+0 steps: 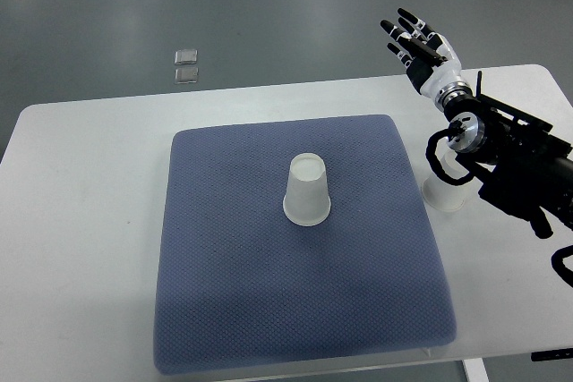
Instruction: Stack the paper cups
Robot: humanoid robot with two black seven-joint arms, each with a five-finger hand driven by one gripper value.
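The white cup beside the mat will slip nearly all the way over the upside-down cup on the mat when the robot stacks them, because that upside-down cup gets narrower toward the top.
A white paper cup stands upside down near the middle of the blue-grey mat. A second white cup stands on the white table just right of the mat, partly hidden under my right forearm. My right hand is raised past the table's far edge, well above and beyond both cups, its fingers spread and holding nothing. The left arm does not show.
The white table carries the mat, with bare surface to the left and right of it. Two small clear square pieces lie on the grey floor beyond the table's far edge.
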